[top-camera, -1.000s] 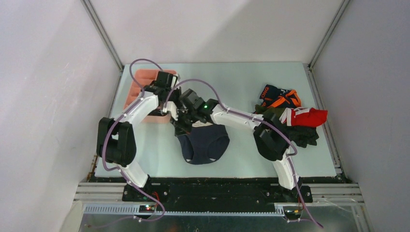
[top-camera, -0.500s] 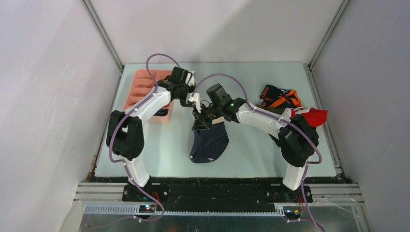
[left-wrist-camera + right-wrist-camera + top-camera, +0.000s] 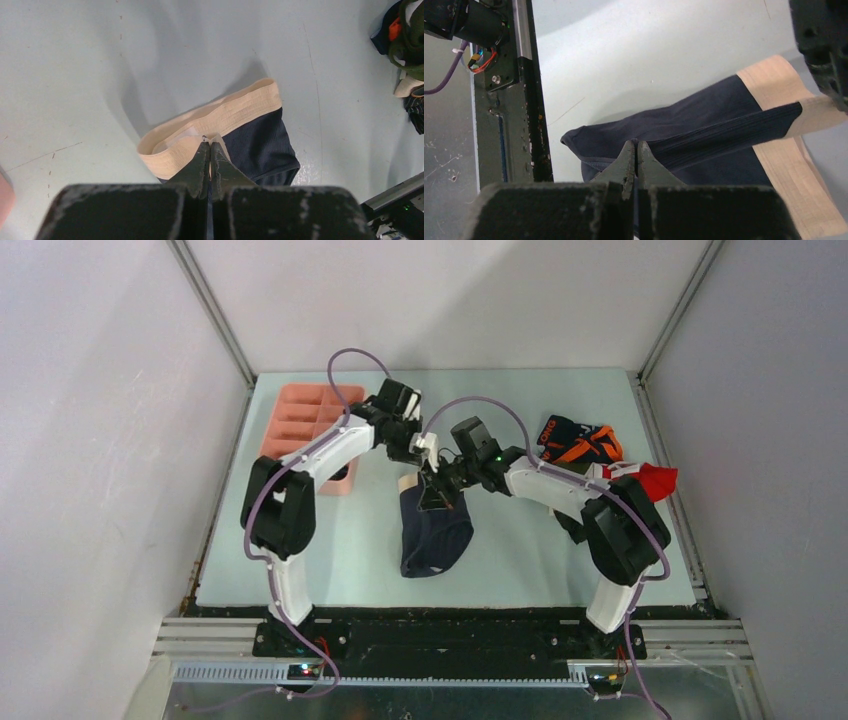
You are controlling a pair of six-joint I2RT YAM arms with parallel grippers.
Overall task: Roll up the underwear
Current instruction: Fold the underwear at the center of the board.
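Note:
I should keep carrying the navy flap across with my right gripper until it meets the edge facing the underwear pile, because the flap is stretched tight from the waistband to my fingers.
The navy underwear with a beige waistband is being folded in half in the middle of the table, its flap still held up. My left gripper is at its far end, shut on a corner of the waistband, as the left wrist view shows at the gripper. My right gripper sits right beside it, shut on a folded navy edge; the right wrist view shows the gripper lifting that flap above the rest of the cloth.
More underwear is piled at the right: a black-orange pair, a red-white pair and dark ones under the right arm. The pink compartmented tray stands at the far left. The table's front rail is close to the cloth's near end.
The underwear went from spread wide to partly folded in half. Both grippers moved right and slightly farther back, carrying the cloth's edges with them.

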